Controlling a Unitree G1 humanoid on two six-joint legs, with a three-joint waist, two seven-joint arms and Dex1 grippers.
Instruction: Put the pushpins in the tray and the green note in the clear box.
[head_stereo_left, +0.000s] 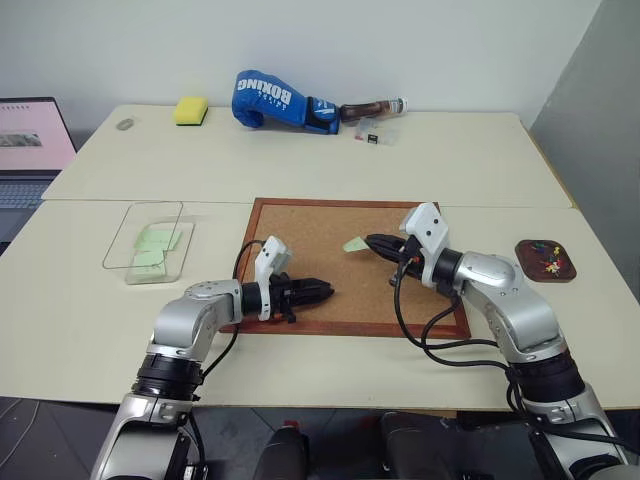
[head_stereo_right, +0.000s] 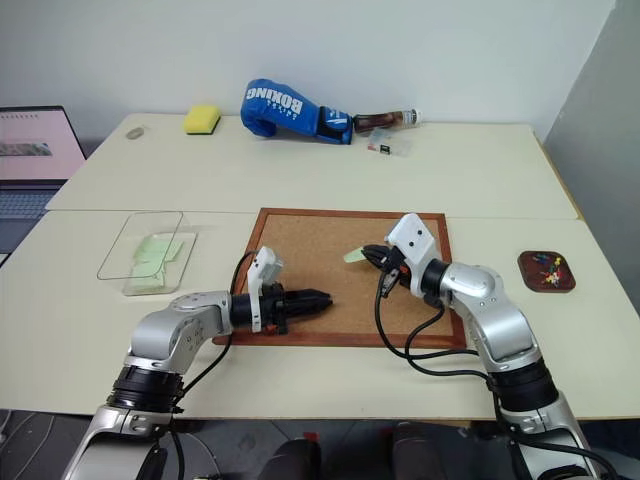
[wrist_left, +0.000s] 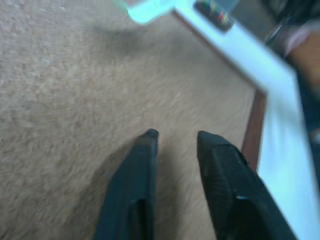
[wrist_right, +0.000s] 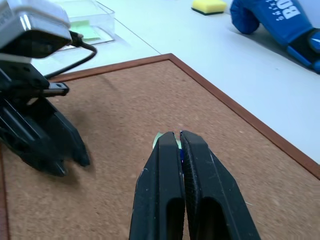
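Note:
The pale green note (head_stereo_left: 355, 244) sticks out straight past the right gripper's tips (head_stereo_left: 370, 241), so I expect it to stay stiff when the left gripper carries it to the clear box.
My right gripper (head_stereo_left: 369, 241) hovers over the corkboard's (head_stereo_left: 300, 225) far right part, shut on the pale green note (head_stereo_left: 354, 245), which sticks out past its tips. A small bluish speck (wrist_right: 179, 153) sits between the fingertips; I cannot tell whether it is a pushpin. My left gripper (head_stereo_left: 326, 292) lies low over the board's near left, open, with nothing between its fingers (wrist_left: 140, 170). The clear box (head_stereo_left: 128, 232) stands left of the board with green slips inside. The dark reddish tray (head_stereo_left: 523, 257) sits on the table at the right and holds coloured pins.
At the table's back lie a blue boxing glove (head_stereo_left: 270, 100), a yellow sponge (head_stereo_left: 191, 110), a brown bottle (head_stereo_left: 372, 108) and a small clear packet (head_stereo_left: 376, 133). A laptop (head_stereo_left: 30, 150) stands off the left edge. Cables loop from both wrists.

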